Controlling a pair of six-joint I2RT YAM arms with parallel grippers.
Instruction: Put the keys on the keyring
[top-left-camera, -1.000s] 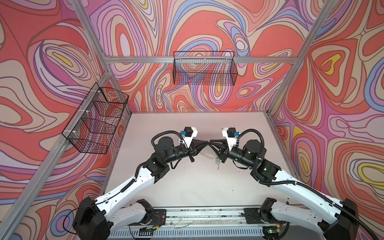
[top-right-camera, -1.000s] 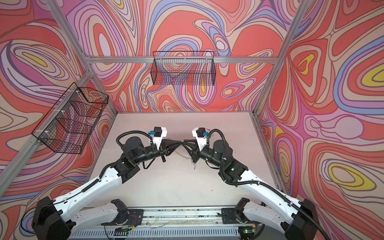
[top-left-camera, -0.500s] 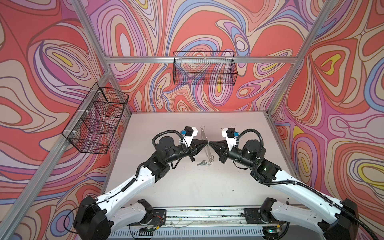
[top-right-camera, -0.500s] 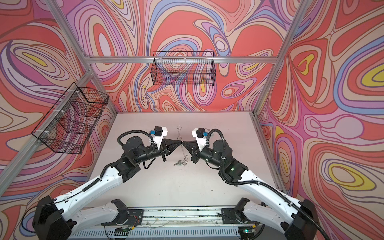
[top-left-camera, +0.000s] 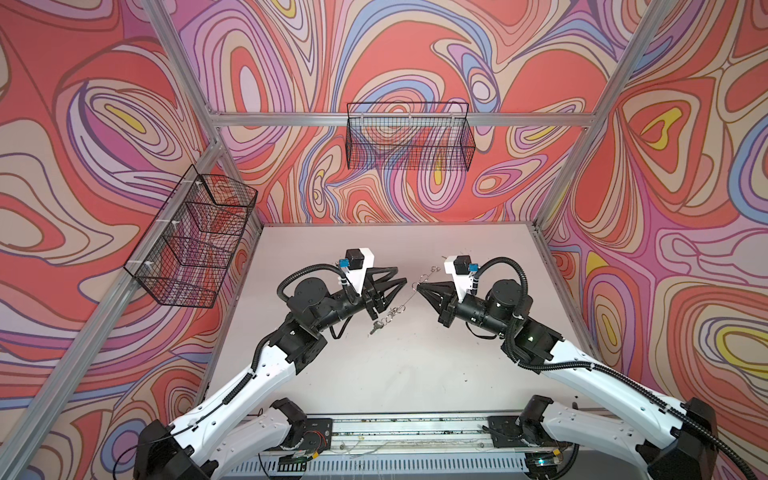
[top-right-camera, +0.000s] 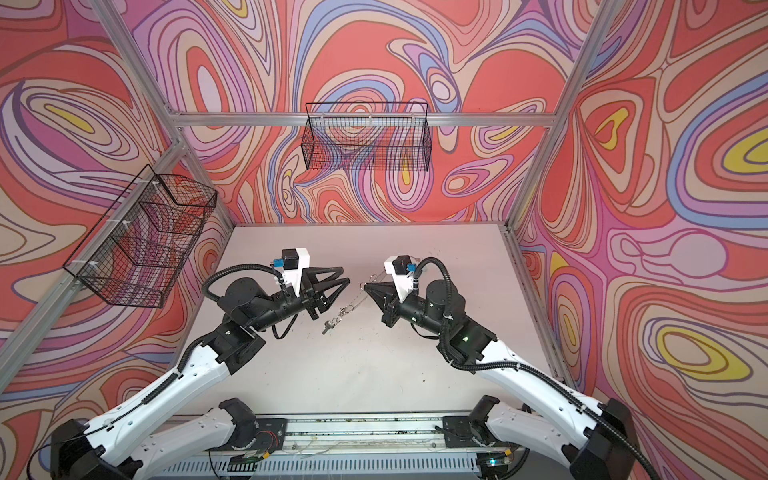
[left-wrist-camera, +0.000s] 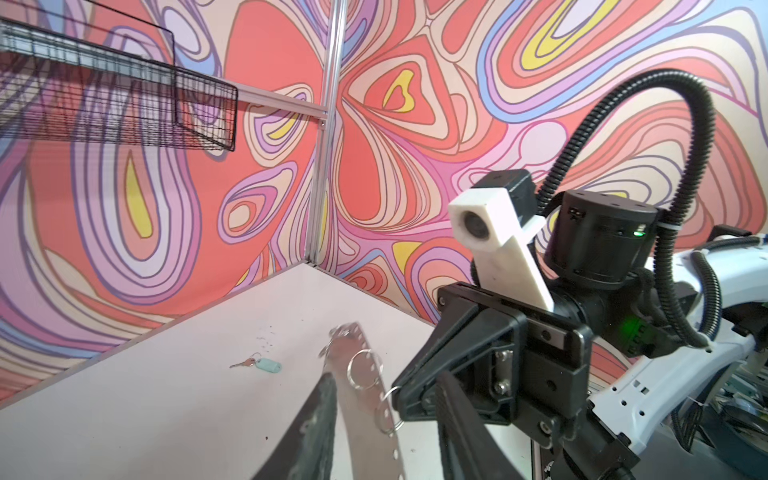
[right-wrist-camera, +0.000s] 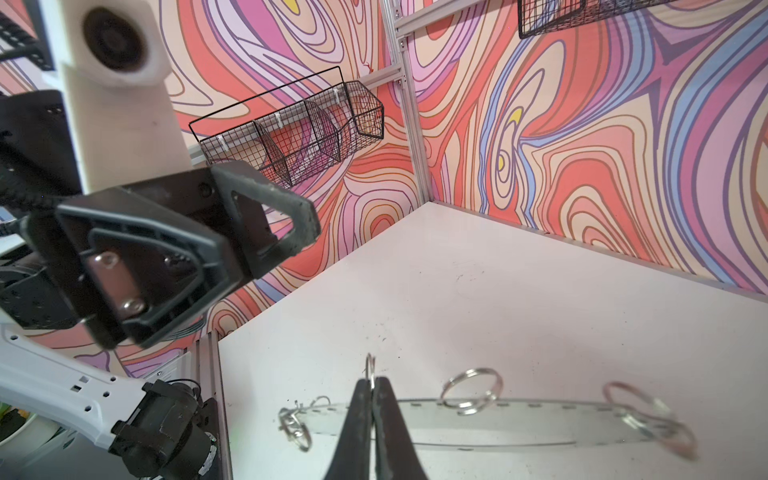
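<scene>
Next, my left gripper takes over that loop (left-wrist-camera: 385, 414) of the keyring, because my right gripper is closed on it and is nearer the key with the mint tag (left-wrist-camera: 267, 365).
The keyring (right-wrist-camera: 519, 419) is a thin flat metal plate with small holes and wire loops (right-wrist-camera: 471, 390) along its rim. My right gripper (right-wrist-camera: 371, 380) is shut on one loop at the rim and holds the plate above the table. In both top views the keyring (top-left-camera: 424, 278) shows edge-on as a slanted line, running from the right gripper (top-left-camera: 415, 286) down to a key (top-left-camera: 376, 328) on a short string of rings. My left gripper (top-left-camera: 401, 276) stands open just left of it. In the left wrist view the plate (left-wrist-camera: 357, 365) passes between its spread fingers (left-wrist-camera: 322, 415). Another key with a mint tag (left-wrist-camera: 268, 365) lies on the table.
A black wire basket (top-left-camera: 409, 137) hangs on the back wall and a second one (top-left-camera: 195, 237) on the left wall. Aluminium frame posts (left-wrist-camera: 328, 124) stand at the corners. The arms' base rail (top-left-camera: 407, 428) runs along the table's front edge.
A second ago both grippers met tip to tip. The left gripper has since opened, let go and drawn back left. The right gripper keeps hold of the keyring, now slanted.
</scene>
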